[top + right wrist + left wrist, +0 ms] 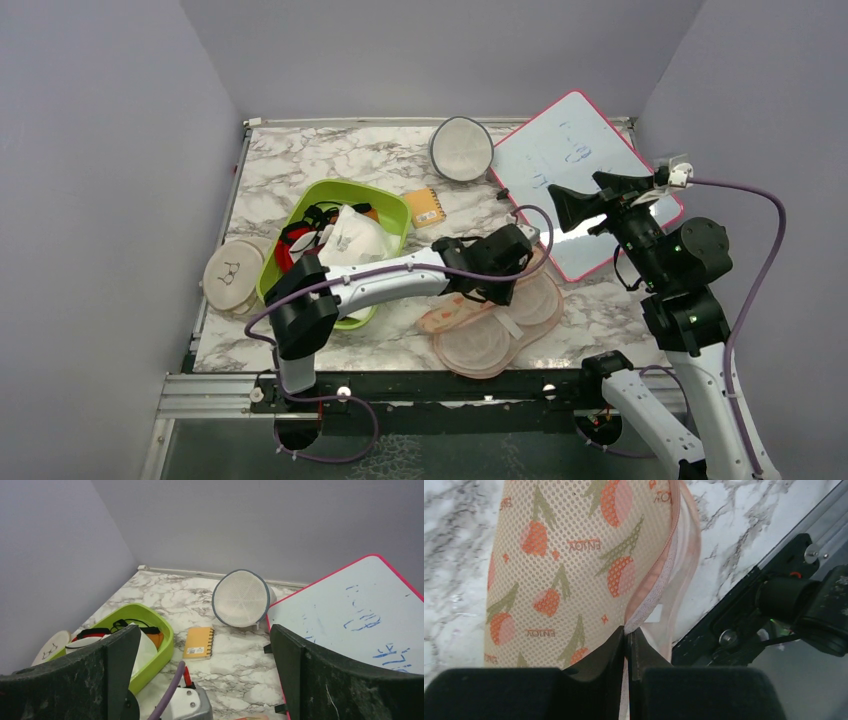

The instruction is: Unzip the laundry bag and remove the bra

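Observation:
My left gripper continues to hold the printed flap's edge [482, 309] and, as the laundry bag's pale inside [480, 345] is clear, continues to pull the flap over until it covers the bag's inside.
The laundry bag [490, 335] lies flat on the marble near the front edge, peach with an orange and green print. It gapes wide open along the zipper, its printed flap lifted. My left gripper [490, 288] is down on its far side. In the left wrist view the gripper [626, 632] is shut on the printed flap's pale edge at the open seam of the bag [564, 565]. The bra is hidden; only pale layers show in the gap. My right gripper [600, 197] hangs open and empty in the air above the whiteboard, and it also shows in the right wrist view [204, 630].
A green bin [385, 205] holds white cloth plus red and black items. A round grey-rimmed white disc [461, 148] stands at the back. A pink-framed whiteboard [585, 165] lies at the right, a yellow notebook [426, 208] mid-table, and a beige disc [232, 272] at the left edge.

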Robot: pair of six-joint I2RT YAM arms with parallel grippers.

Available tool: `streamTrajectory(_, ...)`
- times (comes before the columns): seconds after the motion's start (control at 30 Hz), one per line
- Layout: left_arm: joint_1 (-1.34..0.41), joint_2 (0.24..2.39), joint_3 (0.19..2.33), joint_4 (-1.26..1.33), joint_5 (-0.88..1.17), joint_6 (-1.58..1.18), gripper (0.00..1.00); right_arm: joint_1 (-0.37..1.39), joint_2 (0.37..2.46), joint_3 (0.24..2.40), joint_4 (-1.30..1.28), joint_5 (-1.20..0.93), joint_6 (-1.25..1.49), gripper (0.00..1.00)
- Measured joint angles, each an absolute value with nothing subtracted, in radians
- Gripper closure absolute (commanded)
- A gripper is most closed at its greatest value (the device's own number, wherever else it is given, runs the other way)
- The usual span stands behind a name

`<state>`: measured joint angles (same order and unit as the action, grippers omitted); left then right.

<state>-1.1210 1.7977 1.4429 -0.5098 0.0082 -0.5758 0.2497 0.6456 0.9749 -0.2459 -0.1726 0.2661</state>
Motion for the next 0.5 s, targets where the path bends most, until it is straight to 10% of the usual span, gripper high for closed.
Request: streamTrajectory(0.5,-1.252,1.958,1.387,-0.297,-0.033,-0.8,1.0,0.25,0.632,0.976,-0.247,-0.154,0.265,0.0)
